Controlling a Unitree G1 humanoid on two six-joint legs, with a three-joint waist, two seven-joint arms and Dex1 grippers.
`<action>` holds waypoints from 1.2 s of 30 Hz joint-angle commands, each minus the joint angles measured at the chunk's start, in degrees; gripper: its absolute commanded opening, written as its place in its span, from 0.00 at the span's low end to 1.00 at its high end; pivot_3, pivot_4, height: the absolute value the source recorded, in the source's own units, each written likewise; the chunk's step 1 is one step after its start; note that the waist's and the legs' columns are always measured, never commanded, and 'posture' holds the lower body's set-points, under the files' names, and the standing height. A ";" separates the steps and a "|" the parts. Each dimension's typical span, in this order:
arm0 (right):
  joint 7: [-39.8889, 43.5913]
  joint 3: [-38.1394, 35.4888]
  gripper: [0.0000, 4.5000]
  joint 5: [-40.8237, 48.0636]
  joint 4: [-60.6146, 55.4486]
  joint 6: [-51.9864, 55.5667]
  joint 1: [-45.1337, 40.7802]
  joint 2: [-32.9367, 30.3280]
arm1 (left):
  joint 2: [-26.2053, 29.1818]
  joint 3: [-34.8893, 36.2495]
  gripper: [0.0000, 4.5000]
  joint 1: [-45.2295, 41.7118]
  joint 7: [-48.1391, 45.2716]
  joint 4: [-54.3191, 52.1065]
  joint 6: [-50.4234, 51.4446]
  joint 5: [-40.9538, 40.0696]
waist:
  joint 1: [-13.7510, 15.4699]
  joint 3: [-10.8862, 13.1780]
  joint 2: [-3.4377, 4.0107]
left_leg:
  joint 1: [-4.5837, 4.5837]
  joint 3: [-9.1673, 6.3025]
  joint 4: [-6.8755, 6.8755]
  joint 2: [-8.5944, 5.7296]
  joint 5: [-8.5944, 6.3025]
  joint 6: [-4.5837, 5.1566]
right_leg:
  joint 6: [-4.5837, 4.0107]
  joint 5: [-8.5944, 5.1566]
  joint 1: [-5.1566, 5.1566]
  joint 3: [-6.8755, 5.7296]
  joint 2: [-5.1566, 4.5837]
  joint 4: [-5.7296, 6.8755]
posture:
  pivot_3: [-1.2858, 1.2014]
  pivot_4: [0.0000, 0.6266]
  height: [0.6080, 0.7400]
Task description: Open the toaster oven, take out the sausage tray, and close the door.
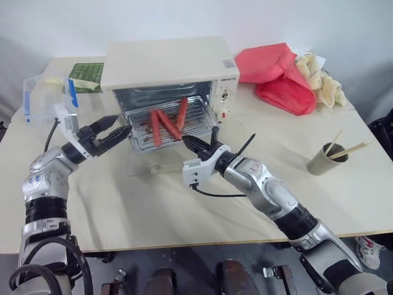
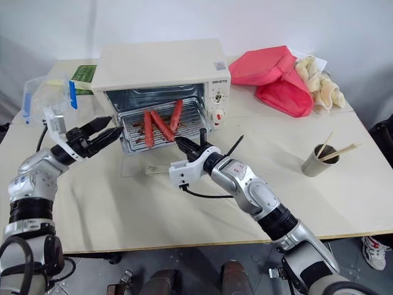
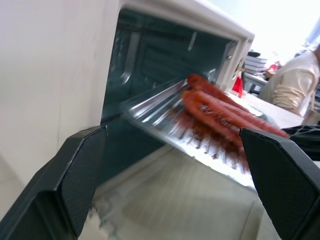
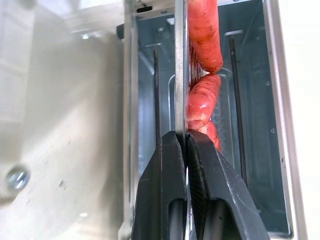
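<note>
The red sausages [image 1: 167, 123] lie loose inside the tray's raised rim [image 1: 161, 146]. The sausages will slide apart but stay on the tray when I carry it.
The cream-white toaster oven [image 1: 166, 61] stands at the back of the table. Its glass door [image 1: 159, 165] lies folded down flat in front of it. The silver sausage tray [image 1: 140, 142] sticks partway out of the opening, carrying three red sausages [image 1: 166, 123]. My right gripper [image 1: 187, 142] is shut on the tray's front rim [image 4: 180, 75], near its right end. My left gripper [image 1: 120, 134] hangs open just off the tray's left front corner, touching nothing. In the left wrist view the tray [image 3: 150, 107] lies beyond the two spread fingers [image 3: 75, 175].
A clear plastic box with blue clips [image 1: 46, 95] stands left of the oven, with a green packet [image 1: 86, 77] behind it. Red cloth [image 1: 276, 77] and a cream towel [image 1: 319, 77] lie at the back right. A cup of chopsticks [image 1: 325, 158] stands at right. A person [image 3: 295, 85] sits beyond.
</note>
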 commanded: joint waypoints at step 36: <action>4.28 -7.44 0.02 6.87 -5.69 -10.47 1.23 -5.42 | -8.76 12.73 1.00 25.19 47.50 -32.39 40.17 -63.25 | 1.78 0.01 -0.02 | 0.05 0.18 0.06 0.00 0.00 0.00 | 0.00 0.00 0.05 0.22 -0.01 -0.46 | 0.52 0.24 1.00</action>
